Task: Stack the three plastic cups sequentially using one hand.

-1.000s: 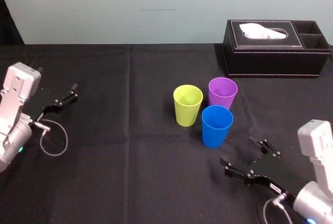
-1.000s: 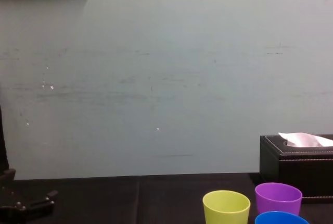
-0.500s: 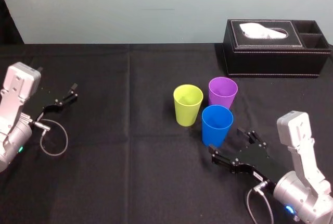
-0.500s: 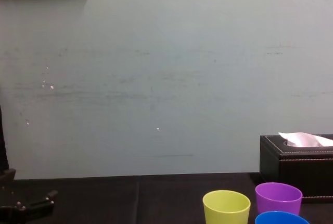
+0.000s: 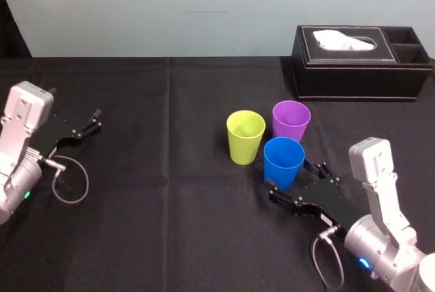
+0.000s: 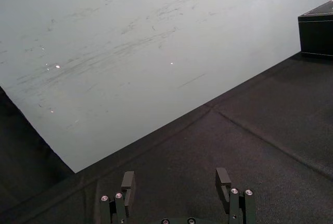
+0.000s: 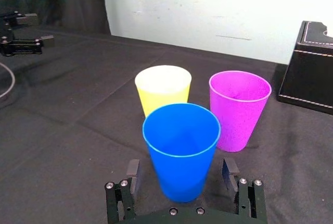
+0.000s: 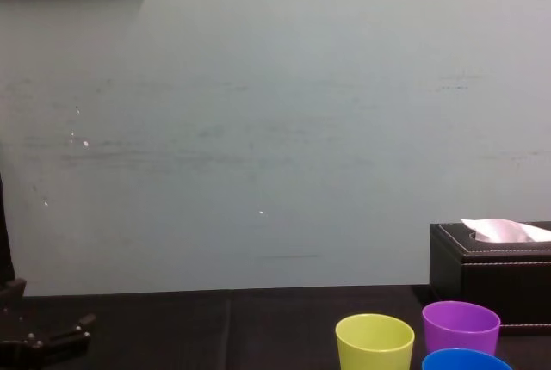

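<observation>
The blue cup (image 7: 181,148) gets thinner down to a narrow base (image 7: 182,190), so it will go deep into the yellow-green cup when the robot lowers it, and the blue cup's rim will stay above.
Three plastic cups stand upright close together on the black table: the yellow-green cup (image 5: 245,136), the purple cup (image 5: 291,121) and, nearest me, the blue cup (image 5: 283,163). My right gripper (image 5: 294,177) is open, low at the blue cup's base, with one finger on each side of it. In the right wrist view the blue cup (image 7: 181,150) sits between the spread fingers (image 7: 132,170) of the right gripper (image 7: 180,171), with a gap on both sides. Behind it stand the yellow-green cup (image 7: 163,88) and the purple cup (image 7: 239,108). My left gripper (image 5: 86,128) is parked open at the far left.
A black tissue box (image 5: 360,62) stands at the back right, behind the cups. A loop of cable (image 5: 70,187) lies by the left arm. The left wrist view shows the open left gripper (image 6: 175,179) over bare black cloth.
My right gripper has slid forward and to the left along the table until its open fingers came around the blue cup's base. The cups and the left arm have not moved.
</observation>
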You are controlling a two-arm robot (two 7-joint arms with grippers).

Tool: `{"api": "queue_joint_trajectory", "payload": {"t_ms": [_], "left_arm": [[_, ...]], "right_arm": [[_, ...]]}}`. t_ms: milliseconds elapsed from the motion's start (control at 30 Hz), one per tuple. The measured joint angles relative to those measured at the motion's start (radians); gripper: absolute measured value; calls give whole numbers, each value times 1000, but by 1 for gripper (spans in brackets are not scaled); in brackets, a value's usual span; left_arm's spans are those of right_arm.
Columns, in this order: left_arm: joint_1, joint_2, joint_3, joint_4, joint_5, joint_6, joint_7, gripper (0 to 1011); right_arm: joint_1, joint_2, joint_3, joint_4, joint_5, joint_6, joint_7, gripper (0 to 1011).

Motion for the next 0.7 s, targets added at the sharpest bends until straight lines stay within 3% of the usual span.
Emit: {"api": "queue_joint_trajectory", "payload": {"t_ms": [700], "left_arm": [[0, 0, 0, 0, 0, 0, 0, 1011]], "right_arm": [[44, -81, 11, 71, -77, -22, 11, 1000]]}}
